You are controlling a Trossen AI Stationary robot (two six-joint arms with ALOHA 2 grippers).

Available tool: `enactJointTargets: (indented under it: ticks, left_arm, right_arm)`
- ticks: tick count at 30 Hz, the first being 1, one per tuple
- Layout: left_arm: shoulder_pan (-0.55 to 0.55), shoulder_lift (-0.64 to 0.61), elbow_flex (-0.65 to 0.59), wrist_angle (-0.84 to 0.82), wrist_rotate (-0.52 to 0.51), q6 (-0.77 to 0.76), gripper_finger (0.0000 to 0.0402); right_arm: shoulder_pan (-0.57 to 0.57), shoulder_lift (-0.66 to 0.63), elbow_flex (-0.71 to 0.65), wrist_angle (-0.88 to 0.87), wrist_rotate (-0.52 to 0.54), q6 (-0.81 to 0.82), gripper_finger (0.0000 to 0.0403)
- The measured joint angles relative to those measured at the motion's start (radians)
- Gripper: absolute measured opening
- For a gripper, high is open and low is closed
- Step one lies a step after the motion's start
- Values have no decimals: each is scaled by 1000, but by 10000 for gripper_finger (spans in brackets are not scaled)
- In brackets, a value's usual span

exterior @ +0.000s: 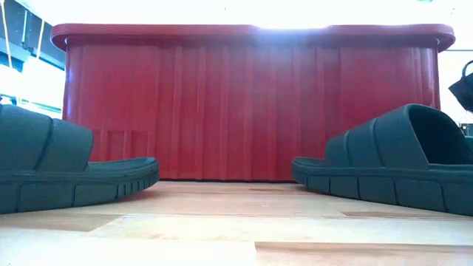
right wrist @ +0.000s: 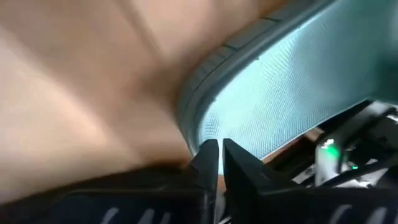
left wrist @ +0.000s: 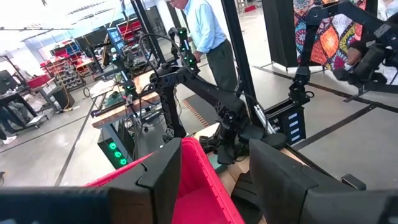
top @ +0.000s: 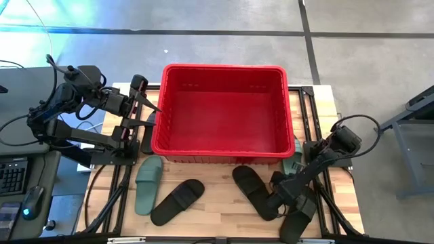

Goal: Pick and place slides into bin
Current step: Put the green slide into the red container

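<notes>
The green slide's rounded end is at my right gripper's closed, empty fingers, so I should open them and pinch the slide's edge before I lift.
The red bin stands at the table's far middle and fills the low view. Near it lie a sage-green slide, a black slide, a black slide and another black one. A second green slide shows partly at the bin's right wall. Two slides rest flat on their soles in the low view. My left gripper is open and empty above the bin's left rim. My right gripper is shut, low over the near-right slides. My right gripper's shut fingertips stand right at the rounded end edge of a slide that lies on the table. I cannot tell whether they touch it.
A dark slide lies partly under my left arm beside the bin's left wall. Bare wood shows at the near middle. Beyond the table, the left wrist view shows a person and other robot stands.
</notes>
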Motion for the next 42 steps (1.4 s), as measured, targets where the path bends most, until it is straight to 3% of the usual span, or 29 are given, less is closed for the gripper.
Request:
enactJointTargets:
  ticks: [4, 12, 18, 23, 30, 38, 42]
  left_arm:
    - [0, 0, 0, 0, 0, 0, 172]
    - [0, 0, 0, 0, 0, 0, 172]
    - [0, 0, 0, -2, 0, 0, 172]
    - [0, 0, 0, -29, 0, 0, 172]
    - [0, 0, 0, -44, 0, 0, 172]
    - [0, 2, 0, -44, 0, 0, 172]
    - [0, 3, 0, -44, 0, 0, 172]
  right_arm:
    - [23, 0, 50, -20, 33, 18, 16]
    - [22, -2, 108, 1, -17, -102, 124]
    - [22, -2, 56, 2, 19, -58, 200]
    - [22, -2, -26, 79, -15, -4, 221]
    - [20, -9, -96, 151, -7, 26, 188]
    - [9, -7, -93, 138, -4, 50, 20]
    - [9, -5, -84, 143, -26, 66, 31]
